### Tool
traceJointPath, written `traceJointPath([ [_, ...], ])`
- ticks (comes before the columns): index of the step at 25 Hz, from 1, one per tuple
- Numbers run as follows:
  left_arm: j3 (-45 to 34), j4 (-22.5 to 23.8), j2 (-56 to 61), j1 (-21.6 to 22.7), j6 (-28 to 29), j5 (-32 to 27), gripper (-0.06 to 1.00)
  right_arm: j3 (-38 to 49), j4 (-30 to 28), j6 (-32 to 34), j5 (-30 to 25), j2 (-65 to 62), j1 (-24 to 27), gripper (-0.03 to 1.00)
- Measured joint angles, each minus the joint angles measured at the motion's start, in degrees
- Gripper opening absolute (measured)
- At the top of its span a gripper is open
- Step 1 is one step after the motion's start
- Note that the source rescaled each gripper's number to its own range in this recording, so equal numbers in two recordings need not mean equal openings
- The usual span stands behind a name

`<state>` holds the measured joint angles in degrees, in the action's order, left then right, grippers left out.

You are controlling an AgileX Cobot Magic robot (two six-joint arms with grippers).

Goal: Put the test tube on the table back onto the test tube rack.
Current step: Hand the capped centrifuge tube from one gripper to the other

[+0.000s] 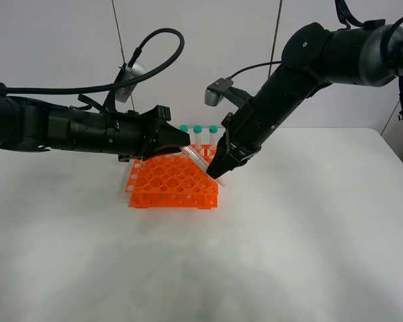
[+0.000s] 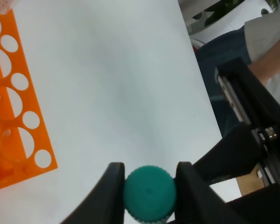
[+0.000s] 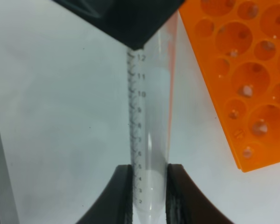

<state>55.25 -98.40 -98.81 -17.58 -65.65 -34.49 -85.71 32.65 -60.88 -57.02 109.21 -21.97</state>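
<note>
The robot's right gripper covers the test tube's lower end (image 1: pixel 219 181), so it should let go and move back before the left gripper lowers the test tube into the rack (image 1: pixel 171 176).
The test tube (image 1: pixel 196 159) hangs tilted in the air over the right part of the orange test tube rack (image 1: pixel 171 182), held at both ends. My left gripper (image 1: pixel 182 145) is shut on its teal cap (image 2: pixel 149 192). My right gripper (image 1: pixel 216 173) is shut on the clear lower end, near the tip (image 3: pixel 150 186). The graduated tube body (image 3: pixel 151 107) runs between the two grippers, beside the rack's edge (image 3: pixel 233 70). The rack's holes (image 2: pixel 14 116) also show in the left wrist view. The white table (image 1: pixel 309 221) lies below.
Three other teal-capped tubes (image 1: pixel 197 129) stand upright in the rack's back row, just behind the grippers. The left gripper's black body (image 3: pixel 121 18) shows in the right wrist view. A person's clothing (image 2: pixel 266 42) shows beyond the table edge.
</note>
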Motion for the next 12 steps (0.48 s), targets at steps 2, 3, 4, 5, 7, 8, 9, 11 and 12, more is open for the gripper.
traceJointPath([
  [2, 0.00, 0.00, 0.00, 0.00, 0.00, 0.00, 0.00, 0.00, 0.00, 0.00, 0.00, 0.00, 0.00, 0.00],
  [3, 0.00, 0.00, 0.00, 0.00, 0.00, 0.00, 0.00, 0.00, 0.00, 0.00, 0.00, 0.00, 0.00, 0.00],
  [4, 0.00, 0.00, 0.00, 0.00, 0.00, 0.00, 0.00, 0.00, 0.00, 0.00, 0.00, 0.00, 0.00, 0.00],
  [5, 0.00, 0.00, 0.00, 0.00, 0.00, -0.02, 0.00, 0.00, 0.00, 0.00, 0.00, 0.00, 0.00, 0.00],
  [7, 0.00, 0.00, 0.00, 0.00, 0.00, -0.07, 0.00, 0.00, 0.00, 0.00, 0.00, 0.00, 0.00, 0.00],
  [8, 0.00, 0.00, 0.00, 0.00, 0.00, -0.08, 0.00, 0.00, 0.00, 0.00, 0.00, 0.00, 0.00, 0.00],
  [9, 0.00, 0.00, 0.00, 0.05, 0.00, -0.13, 0.00, 0.00, 0.00, 0.00, 0.00, 0.00, 0.00, 0.00],
  [11, 0.00, 0.00, 0.00, 0.12, 0.00, -0.18, 0.00, 0.00, 0.00, 0.00, -0.05, 0.00, 0.00, 0.00],
  [12, 0.00, 0.00, 0.00, 0.13, 0.00, -0.24, 0.00, 0.00, 0.00, 0.00, -0.05, 0.00, 0.00, 0.00],
])
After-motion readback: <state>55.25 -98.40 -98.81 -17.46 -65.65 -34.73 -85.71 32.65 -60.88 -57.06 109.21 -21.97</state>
